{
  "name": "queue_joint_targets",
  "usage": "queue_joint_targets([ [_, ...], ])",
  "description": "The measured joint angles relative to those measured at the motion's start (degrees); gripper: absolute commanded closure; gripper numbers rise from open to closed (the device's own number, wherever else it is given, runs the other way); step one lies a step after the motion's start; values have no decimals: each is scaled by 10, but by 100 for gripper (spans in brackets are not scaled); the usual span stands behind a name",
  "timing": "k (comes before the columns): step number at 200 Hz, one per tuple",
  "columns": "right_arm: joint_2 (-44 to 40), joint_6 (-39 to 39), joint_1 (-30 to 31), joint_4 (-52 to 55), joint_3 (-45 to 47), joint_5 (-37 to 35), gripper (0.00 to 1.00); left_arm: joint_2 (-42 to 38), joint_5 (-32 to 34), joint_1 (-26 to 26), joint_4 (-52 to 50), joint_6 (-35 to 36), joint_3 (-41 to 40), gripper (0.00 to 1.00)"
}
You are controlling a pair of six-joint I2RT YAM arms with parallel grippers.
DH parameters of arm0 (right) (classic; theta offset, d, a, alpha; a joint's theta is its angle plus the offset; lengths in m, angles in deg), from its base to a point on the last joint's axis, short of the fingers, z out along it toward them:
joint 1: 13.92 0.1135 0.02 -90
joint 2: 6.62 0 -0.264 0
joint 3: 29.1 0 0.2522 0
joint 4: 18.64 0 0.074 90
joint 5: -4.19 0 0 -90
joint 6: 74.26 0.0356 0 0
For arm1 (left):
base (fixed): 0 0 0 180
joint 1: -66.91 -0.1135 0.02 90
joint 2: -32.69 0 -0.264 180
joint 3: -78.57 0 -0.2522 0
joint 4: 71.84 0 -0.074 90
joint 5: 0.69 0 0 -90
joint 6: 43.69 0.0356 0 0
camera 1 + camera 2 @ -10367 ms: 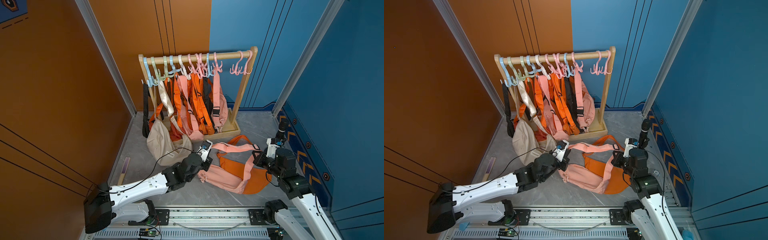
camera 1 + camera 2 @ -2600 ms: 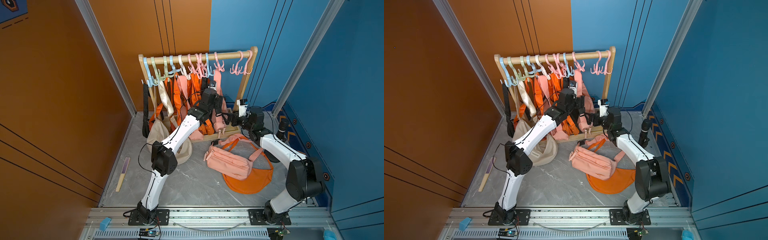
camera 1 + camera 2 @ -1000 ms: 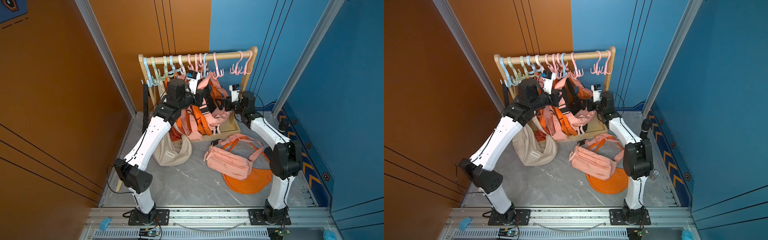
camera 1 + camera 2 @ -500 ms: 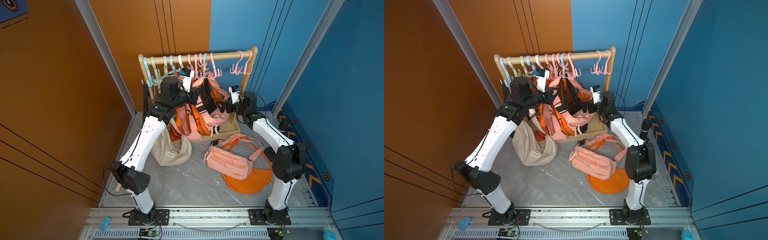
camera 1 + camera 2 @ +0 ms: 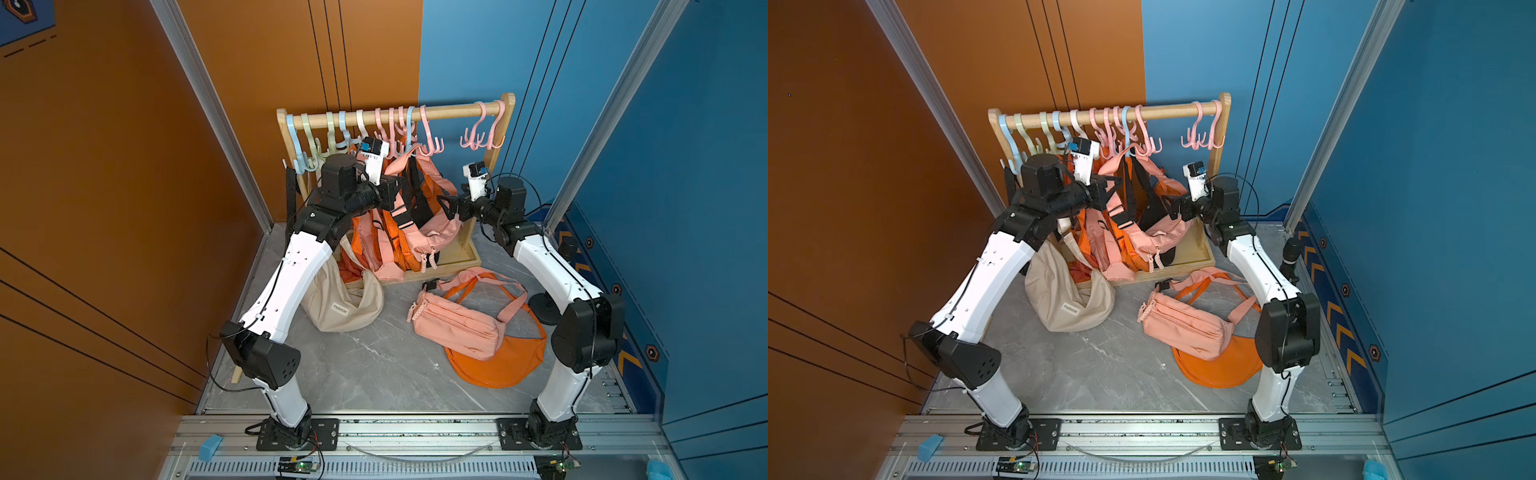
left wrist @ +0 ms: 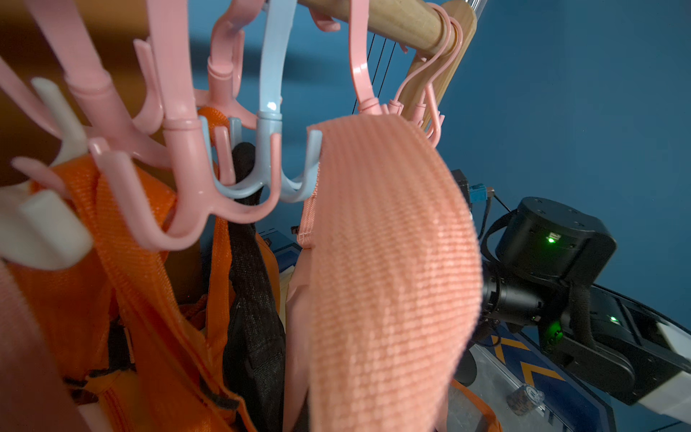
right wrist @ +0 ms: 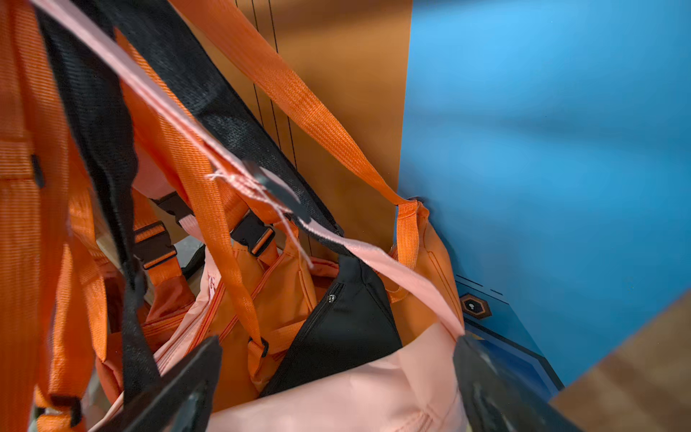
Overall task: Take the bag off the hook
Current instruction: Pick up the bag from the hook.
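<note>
My gripper is to lift the pink bag (image 5: 442, 230) off the hook, and the bag will come away alone because the pink strap crosses (image 7: 327, 234) in front of the black strap.
A pink bag (image 5: 434, 232) hangs by its wide pink strap (image 6: 385, 262) from the wooden rail (image 5: 449, 111). The strap's top lies against a blue hook (image 6: 269, 149) and a pink hook (image 6: 361, 74); I cannot tell which one carries it. My left gripper (image 5: 395, 194) is shut on that strap just below the hooks; the strap hides its jaws in the left wrist view. My right gripper (image 7: 336, 392) is open, its black fingers (image 7: 179, 385) astride the bag's pink body. Both top views show it at the bag's right end (image 5: 1169, 205).
Orange, pink and black bags (image 5: 386, 245) crowd the rail's left part. Two bare pink hooks (image 5: 482, 133) hang at its right end. On the floor lie a beige bag (image 5: 345, 303), a pink bag (image 5: 457, 328) on an orange one (image 5: 498, 365), and a black stand (image 5: 544, 307). Walls close in behind.
Over the last seconds both arms rose from low to the rail, and the pink bag's body swung up towards the right gripper. In the last half second almost nothing moved.
</note>
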Motion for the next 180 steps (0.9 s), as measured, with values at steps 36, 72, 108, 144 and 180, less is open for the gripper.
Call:
queue_joint_targets([
  [36,87,-15,0,8,-90,6,2,0,-3,0,0,-2,-8,100],
  [72,154,-16,2,11,-163,10,7,0,-5,0,0,-2,-12,100],
  [108,192,-9,6,12,-204,14,40,5,-6,0,0,-2,-13,100],
  [144,193,-1,8,14,-205,21,92,11,-6,0,0,-4,-13,100],
  [180,172,13,8,-12,-159,25,100,13,-6,0,0,-6,-13,100],
])
